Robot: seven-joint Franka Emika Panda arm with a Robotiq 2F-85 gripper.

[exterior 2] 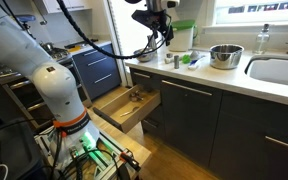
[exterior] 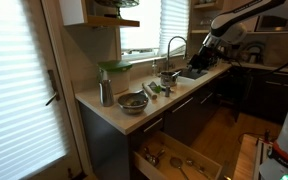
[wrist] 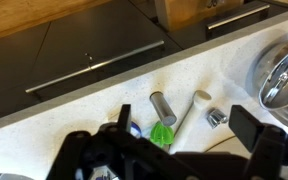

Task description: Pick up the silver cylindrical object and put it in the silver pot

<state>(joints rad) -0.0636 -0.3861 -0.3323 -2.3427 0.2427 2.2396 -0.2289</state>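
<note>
I should turn my gripper square first, because it hangs crooked to the counter's front edge (wrist: 134, 77). Then I should lower its open fingers around the silver cylindrical object (wrist: 162, 108).
In the wrist view the silver cylindrical object (wrist: 162, 106) stands upright on the pale counter. My gripper (wrist: 169, 150) hangs above it, open and empty, with one dark finger on each side of the picture. The silver pot (wrist: 284, 75) shows at the right edge. It also stands near the counter's front edge in both exterior views (exterior: 132, 102) (exterior 2: 224, 55). In those views the gripper (exterior: 206, 57) (exterior 2: 156, 33) is well above the counter. The cylinder is in plain sight there, upright near the green item.
A white utensil (wrist: 189, 115), a small silver piece (wrist: 216, 118) and a green item (wrist: 162, 133) lie beside the cylinder. A drawer (exterior: 174, 160) (exterior 2: 129, 105) stands open below the counter. A sink (exterior 2: 274, 70) and faucet (exterior: 174, 50) lie further along the counter. A green-lidded container (exterior: 112, 70) stands near a tall silver bottle (exterior: 105, 93).
</note>
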